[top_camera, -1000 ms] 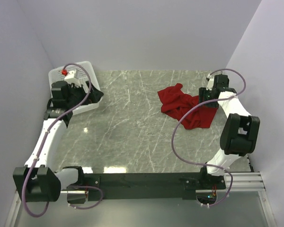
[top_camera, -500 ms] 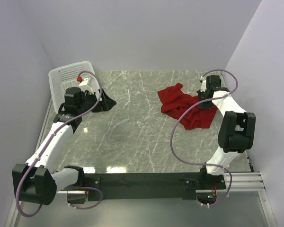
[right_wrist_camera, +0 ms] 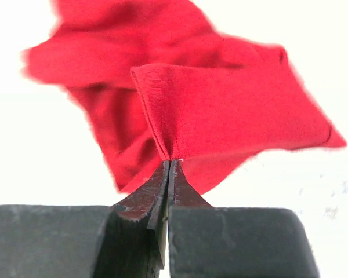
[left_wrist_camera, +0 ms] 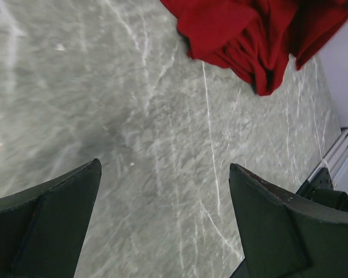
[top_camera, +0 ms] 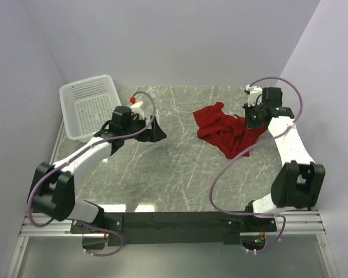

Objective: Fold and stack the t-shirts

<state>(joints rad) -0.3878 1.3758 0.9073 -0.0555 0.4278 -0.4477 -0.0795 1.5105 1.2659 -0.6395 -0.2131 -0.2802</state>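
The red t-shirt lies crumpled (top_camera: 223, 128) with a fold in the robot's right gripper, so the robot should raise it toward the left gripper and stretch it with both grippers before folding.
A crumpled red t-shirt (top_camera: 220, 130) lies on the marble table, right of centre. My right gripper (top_camera: 250, 119) is at its right edge, shut on a pinched fold of the red fabric. In the right wrist view the t-shirt (right_wrist_camera: 220, 104) fans out from the closed fingertips of that gripper (right_wrist_camera: 170, 162). My left gripper (top_camera: 156, 132) hovers over bare table left of centre, open and holding nothing. In the left wrist view the left gripper (left_wrist_camera: 163, 168) has its jaws wide apart, and the t-shirt (left_wrist_camera: 249, 35) is ahead at the top.
A white mesh basket (top_camera: 90, 107) stands at the back left corner, flat on the table. White walls close in the table on the left, back and right. A metal rail (left_wrist_camera: 336, 156) runs along the near edge.
My left arm has swung out of the basket and rightwards over the table. My right gripper has shut on the shirt's right edge, and the cloth there has pulled up slightly.
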